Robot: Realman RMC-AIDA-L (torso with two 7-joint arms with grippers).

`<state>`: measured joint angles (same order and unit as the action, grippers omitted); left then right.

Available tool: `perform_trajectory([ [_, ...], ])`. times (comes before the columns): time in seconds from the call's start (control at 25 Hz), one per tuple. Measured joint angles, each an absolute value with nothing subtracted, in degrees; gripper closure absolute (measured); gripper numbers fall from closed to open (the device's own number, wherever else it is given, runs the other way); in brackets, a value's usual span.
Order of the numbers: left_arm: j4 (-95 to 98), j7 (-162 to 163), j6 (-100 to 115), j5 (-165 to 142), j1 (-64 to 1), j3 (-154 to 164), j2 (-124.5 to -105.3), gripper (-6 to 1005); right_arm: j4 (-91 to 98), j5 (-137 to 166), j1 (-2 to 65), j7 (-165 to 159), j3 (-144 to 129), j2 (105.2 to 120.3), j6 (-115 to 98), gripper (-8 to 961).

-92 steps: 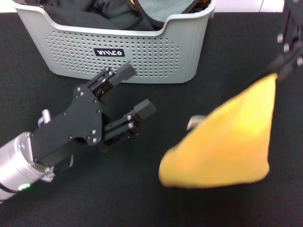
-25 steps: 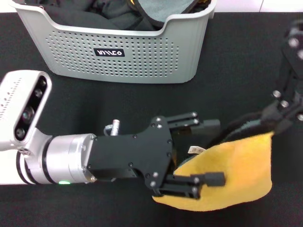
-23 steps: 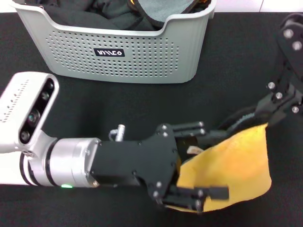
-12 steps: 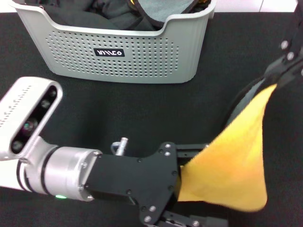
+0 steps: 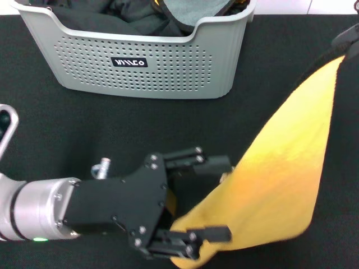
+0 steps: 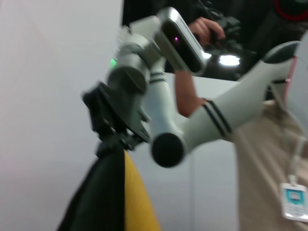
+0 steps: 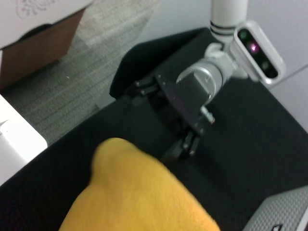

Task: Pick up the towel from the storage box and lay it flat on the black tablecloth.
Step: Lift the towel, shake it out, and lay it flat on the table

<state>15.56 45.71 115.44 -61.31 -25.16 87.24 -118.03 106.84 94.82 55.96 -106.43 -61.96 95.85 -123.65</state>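
Observation:
The towel's top corner (image 5: pixel 339 63) in my right gripper is a long way from my open left gripper, so I need to move that corner back toward my left gripper's fingers.
The yellow-orange towel (image 5: pixel 286 168) hangs stretched in the air over the black tablecloth (image 5: pixel 56 123), slanting from the upper right down to the front. My right gripper (image 5: pixel 349 40), at the right edge of the head view, is shut on its top corner; the left wrist view shows that grip (image 6: pixel 114 140) with the towel (image 6: pixel 137 202) hanging below. My left gripper (image 5: pixel 227 199) stands open around the towel's lower end, one finger above the cloth and one over it. The grey storage box (image 5: pixel 168 67) stands at the back, holding dark fabrics.
In the right wrist view the towel (image 7: pixel 139 197) fills the foreground, with my left gripper (image 7: pixel 186 140) beyond it and a corner of the storage box (image 7: pixel 284 211). A person with a badge (image 6: pixel 292 199) stands behind the robot. Bare black cloth lies behind the left arm, between it and the box.
My right gripper has risen and moved toward the back right, pulling the towel taut. My left arm has shifted right and toward the front, its open fingers now at the towel's lower end.

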Motion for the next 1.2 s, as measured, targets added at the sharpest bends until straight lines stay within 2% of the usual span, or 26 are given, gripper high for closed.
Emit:
perform_trajectory([
  [0.28, 16.6, 45.3, 116.3, -61.7, -22.9, 84.2, -117.83, 212, 106.6, 97.5, 54.4, -106.4, -59.8, 96.11, -123.6, 943],
  [0.64, 15.8, 43.5, 112.3, -58.4, -24.2, 83.7, -119.91, 213, 109.9, 89.7, 55.3, -105.0, -63.7, 96.59, -123.6, 943],
  [0.72, 15.6, 43.4, 112.3, -57.8, -25.1, 83.7, -120.12, 213, 111.1, 88.4, 55.8, -104.4, -64.8, 97.21, -123.6, 943],
  [1.12, 15.6, 43.7, 115.3, -57.8, -29.7, 86.0, -120.54, 213, 109.8, 94.0, 54.8, -98.9, -67.9, 103.58, -123.4, 944],
  [1.2, 16.0, 43.8, 115.6, -57.7, -30.2, 88.1, -120.56, 213, 108.4, 95.5, 55.0, -98.4, -67.8, 104.45, -123.4, 944],
])
